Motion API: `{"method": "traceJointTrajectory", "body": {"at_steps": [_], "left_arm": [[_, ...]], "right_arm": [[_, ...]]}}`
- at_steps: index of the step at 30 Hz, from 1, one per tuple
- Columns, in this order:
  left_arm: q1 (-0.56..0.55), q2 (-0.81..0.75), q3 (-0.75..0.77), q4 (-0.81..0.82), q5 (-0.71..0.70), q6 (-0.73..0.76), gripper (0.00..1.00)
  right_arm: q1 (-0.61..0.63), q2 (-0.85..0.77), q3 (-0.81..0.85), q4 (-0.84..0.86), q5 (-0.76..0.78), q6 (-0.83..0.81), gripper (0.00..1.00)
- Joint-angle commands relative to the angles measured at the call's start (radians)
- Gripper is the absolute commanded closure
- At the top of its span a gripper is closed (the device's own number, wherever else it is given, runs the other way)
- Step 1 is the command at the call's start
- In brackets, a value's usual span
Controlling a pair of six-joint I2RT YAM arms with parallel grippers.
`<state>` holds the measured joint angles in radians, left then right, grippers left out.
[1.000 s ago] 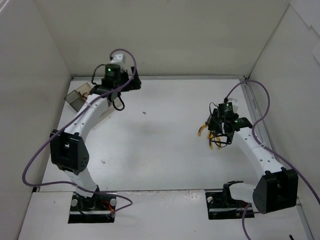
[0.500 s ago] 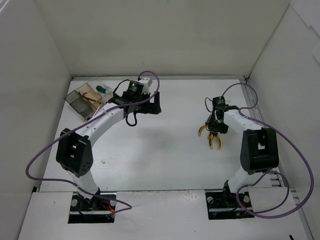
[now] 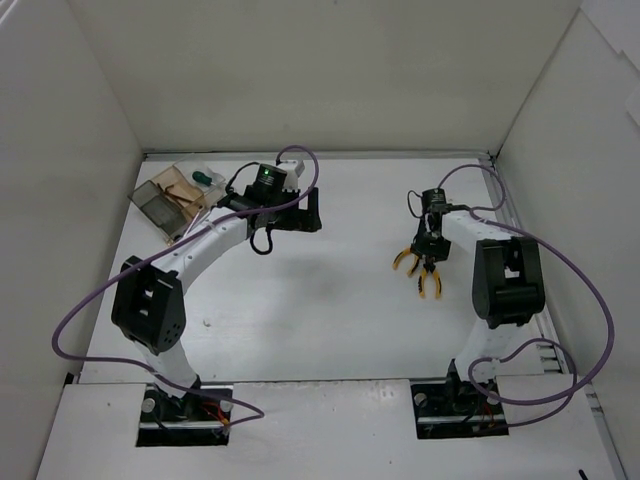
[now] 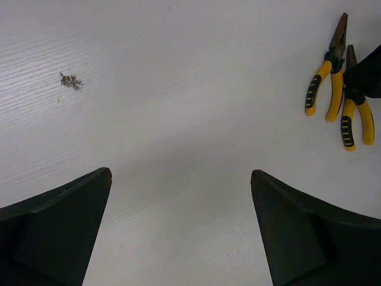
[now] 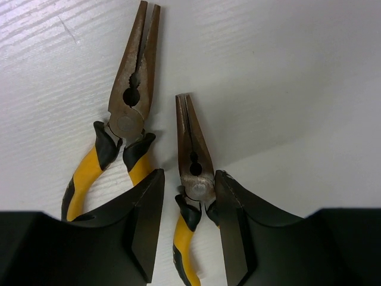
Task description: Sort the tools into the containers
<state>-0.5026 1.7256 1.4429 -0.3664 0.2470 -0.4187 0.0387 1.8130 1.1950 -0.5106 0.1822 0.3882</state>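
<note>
Next, my right gripper picks up the smaller pliers (image 3: 437,285) and passes them to my left gripper, because the containers (image 3: 174,203) are out of my right gripper's reach.
Two yellow-handled pliers lie side by side on the white table right of centre. In the right wrist view, the larger pliers (image 5: 128,119) lie to the left and the smaller pliers (image 5: 193,164) between my fingers. My right gripper (image 5: 189,176) straddles the smaller pair's pivot. Its right finger touches the pivot and a narrow gap shows at the left finger (image 5: 146,208). From above, the right gripper (image 3: 428,258) stands over the pliers (image 3: 432,284). My left gripper (image 4: 180,171) is wide open over bare table with nothing in it. The containers (image 3: 165,200) sit at the far left, a green-handled screwdriver (image 3: 207,178) inside.
White walls close in the table on three sides. Purple cables loop off both arms. My left arm (image 3: 230,225) arcs between the containers and the table's middle. A small dark speck (image 4: 70,80) lies on the table.
The left arm swung right, away from the containers, uncovering them. The right arm folded up, its gripper settled over the smaller pliers, and its jaws narrowed around the pivot.
</note>
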Motion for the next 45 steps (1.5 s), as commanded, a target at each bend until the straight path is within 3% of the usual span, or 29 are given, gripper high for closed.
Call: {"method": "traceJointTrajectory", "body": {"at_steps": [1, 8, 9, 12, 24, 30, 45], "left_arm": [[-0.001, -0.067, 0.005, 0.024, 0.015, 0.018, 0.0], [-0.001, -0.067, 0.002, 0.027, 0.029, 0.015, 0.0], [-0.001, -0.067, 0.005, 0.027, 0.031, 0.017, 0.0], [-0.001, -0.064, 0.01, 0.034, 0.043, 0.014, 0.0], [-0.031, -0.057, 0.073, 0.047, 0.146, 0.006, 0.06], [-0.076, -0.052, 0.085, 0.11, 0.247, -0.035, 0.1], [-0.229, -0.057, 0.053, 0.445, 0.387, -0.015, 0.13]], "right_arm": [[-0.002, 0.002, 0.034, 0.02, 0.011, -0.008, 0.64], [-0.002, 0.019, -0.009, 0.02, -0.012, -0.011, 0.66], [0.0, 0.025, -0.011, 0.02, -0.016, -0.012, 0.7], [-0.002, 0.032, -0.011, 0.018, -0.003, -0.023, 1.0], [0.016, -0.345, -0.046, 0.03, 0.043, 0.003, 1.0], [0.035, -0.507, -0.049, 0.06, -0.13, 0.027, 1.0], [0.038, -0.621, 0.025, 0.061, -0.438, 0.149, 1.0]]}}
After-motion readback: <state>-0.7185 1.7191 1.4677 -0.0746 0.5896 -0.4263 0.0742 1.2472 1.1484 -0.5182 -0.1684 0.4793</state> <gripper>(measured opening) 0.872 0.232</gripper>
